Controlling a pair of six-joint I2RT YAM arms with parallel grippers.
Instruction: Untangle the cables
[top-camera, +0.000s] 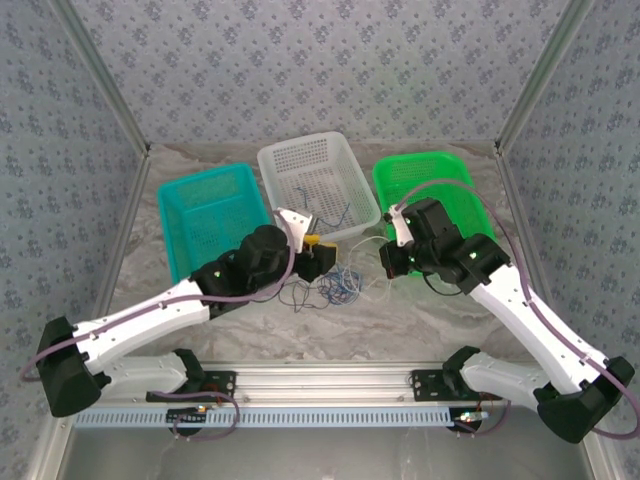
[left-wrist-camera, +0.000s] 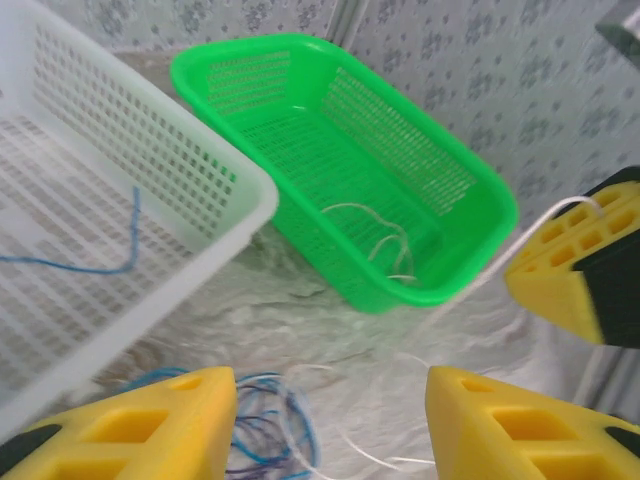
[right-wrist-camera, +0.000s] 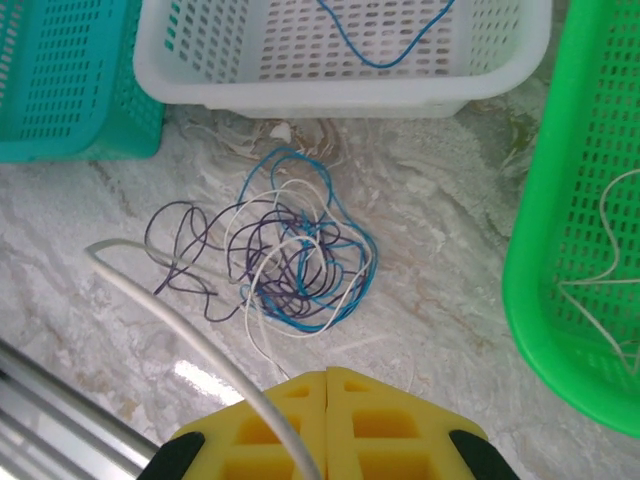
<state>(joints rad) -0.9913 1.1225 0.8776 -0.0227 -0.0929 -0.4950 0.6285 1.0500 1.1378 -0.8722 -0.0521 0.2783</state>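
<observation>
The white cable trails back from the robot's right gripper to the tangle (top-camera: 341, 286), so the left gripper should grasp it near those fingers (left-wrist-camera: 522, 240) and raise it clear.
A tangle of blue, purple and white cables (right-wrist-camera: 300, 265) lies on the marble tabletop in front of the white basket (right-wrist-camera: 340, 95); it also shows in the overhead view (top-camera: 335, 285). My right gripper (right-wrist-camera: 327, 375) is shut just right of the tangle, with a white cable (right-wrist-camera: 190, 320) running from its fingers back toward the pile. My left gripper (left-wrist-camera: 330, 400) hovers open above the tangle (left-wrist-camera: 265, 420) with nothing between its fingers. One blue cable (right-wrist-camera: 385, 55) lies apart in the white basket. A white cable (left-wrist-camera: 375, 215) lies in the green basket (left-wrist-camera: 455, 270).
Three baskets stand in a row at the back: teal (top-camera: 205, 180) on the left, white (top-camera: 300, 150) in the middle, green (top-camera: 440, 160) on the right. An aluminium rail (top-camera: 330, 375) runs along the near edge. Patterned walls close in the sides and back.
</observation>
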